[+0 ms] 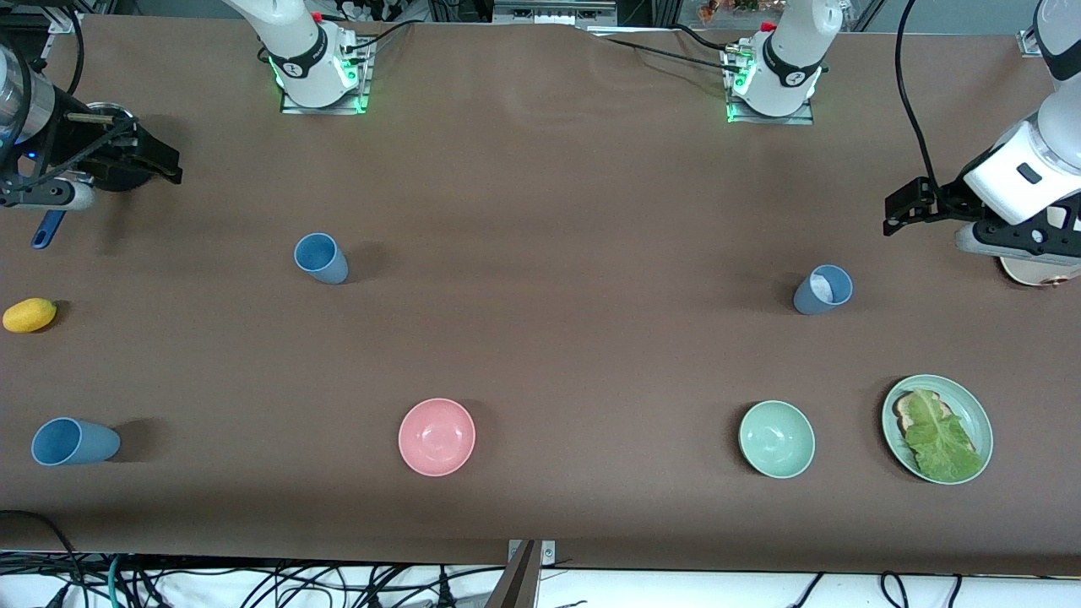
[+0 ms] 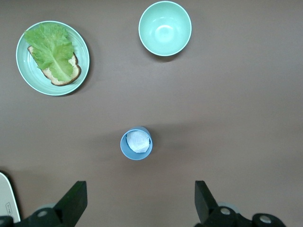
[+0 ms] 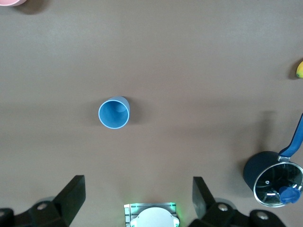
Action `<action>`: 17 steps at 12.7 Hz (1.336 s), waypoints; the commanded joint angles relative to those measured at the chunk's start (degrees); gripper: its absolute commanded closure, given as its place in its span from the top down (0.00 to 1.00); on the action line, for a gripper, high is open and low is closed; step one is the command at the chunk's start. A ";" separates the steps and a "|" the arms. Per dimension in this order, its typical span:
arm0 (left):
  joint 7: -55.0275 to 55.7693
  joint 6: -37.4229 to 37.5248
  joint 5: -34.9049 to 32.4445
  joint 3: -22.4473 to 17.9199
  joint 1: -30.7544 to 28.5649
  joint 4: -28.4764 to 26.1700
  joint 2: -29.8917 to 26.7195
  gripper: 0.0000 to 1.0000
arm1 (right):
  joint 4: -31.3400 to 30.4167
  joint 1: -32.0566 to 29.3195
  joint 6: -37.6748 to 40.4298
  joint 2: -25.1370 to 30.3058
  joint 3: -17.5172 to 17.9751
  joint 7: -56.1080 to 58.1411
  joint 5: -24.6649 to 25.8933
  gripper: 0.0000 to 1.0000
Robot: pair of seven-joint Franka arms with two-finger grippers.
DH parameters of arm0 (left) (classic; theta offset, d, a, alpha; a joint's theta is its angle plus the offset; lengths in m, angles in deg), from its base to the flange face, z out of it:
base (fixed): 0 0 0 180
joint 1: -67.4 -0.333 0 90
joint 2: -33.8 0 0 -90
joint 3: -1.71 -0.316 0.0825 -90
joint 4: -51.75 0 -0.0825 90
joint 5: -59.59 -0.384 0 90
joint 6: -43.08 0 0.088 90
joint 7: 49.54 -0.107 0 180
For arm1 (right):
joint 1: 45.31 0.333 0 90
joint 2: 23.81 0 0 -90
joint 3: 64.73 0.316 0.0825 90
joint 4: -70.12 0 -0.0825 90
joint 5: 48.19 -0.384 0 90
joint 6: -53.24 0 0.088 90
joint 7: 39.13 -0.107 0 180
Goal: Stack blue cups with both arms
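My gripper is going to lift and move the blue cup [image 1: 807, 300]. Something white [image 1: 822, 289] sits inside the cup's rim, so the cup will carry that white thing along inside.
Three blue cups are on the brown table. One [image 1: 321, 257] stands toward the right arm's end and shows in the right wrist view [image 3: 114, 113]. One [image 1: 822, 290] stands toward the left arm's end with something white inside, and shows in the left wrist view [image 2: 136, 143]. The third [image 1: 74, 442] is near the front edge at the right arm's end. My left gripper [image 1: 897, 211] [image 2: 140, 203] is open and empty, up in the air at its end of the table. My right gripper [image 1: 169, 165] [image 3: 137, 201] is open and empty, over its end.
A pink bowl [image 1: 437, 437], a mint-green bowl [image 1: 776, 439] and a green plate [image 1: 980, 414] with bread and lettuce lie near the front edge. A yellow fruit [image 1: 29, 315] and a dark pot [image 3: 274, 179] with a blue handle are at the right arm's end.
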 commanded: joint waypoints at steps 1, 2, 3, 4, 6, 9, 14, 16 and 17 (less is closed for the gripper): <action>-0.42 0.71 0.12 -0.18 -0.17 1.40 0.97 1.00 | 1.45 -0.47 1.28 -0.44 0.34 0.67 -0.68 1.00; -0.42 0.70 0.12 -0.35 -0.43 1.49 2.37 1.00 | 1.45 -0.47 1.28 -0.44 0.34 0.67 -0.68 1.00; -0.51 0.62 0.12 -0.53 -0.70 1.49 3.51 1.00 | 1.45 -0.38 1.28 -0.44 0.34 0.67 -0.68 1.00; -0.94 0.61 -0.23 -0.62 -0.87 1.49 4.57 1.00 | 1.45 -0.47 1.28 -0.44 0.34 0.67 -0.77 1.00; -0.95 0.53 -0.76 -0.70 -1.14 1.14 8.69 1.00 | 1.45 -0.47 1.28 -0.44 0.34 0.67 -0.77 1.00; -1.12 -5.34 -3.22 -0.70 -4.56 -1.83 12.22 1.00 | 1.45 -0.38 1.28 -0.44 0.34 0.67 -0.77 1.00; -2.70 -18.79 -4.19 -0.18 -8.00 -15.54 12.22 1.00 | 1.45 -0.38 1.28 -0.44 0.34 0.67 -0.77 1.00; -2.79 -27.03 -3.93 -0.18 -8.52 -19.84 14.50 1.00 | 1.45 -0.38 1.28 -0.44 0.34 0.67 -0.77 1.00; -3.32 -27.77 -3.49 0.00 -9.04 -21.87 14.07 0.93 | 1.45 -0.38 1.28 -0.44 0.34 0.67 -0.77 1.00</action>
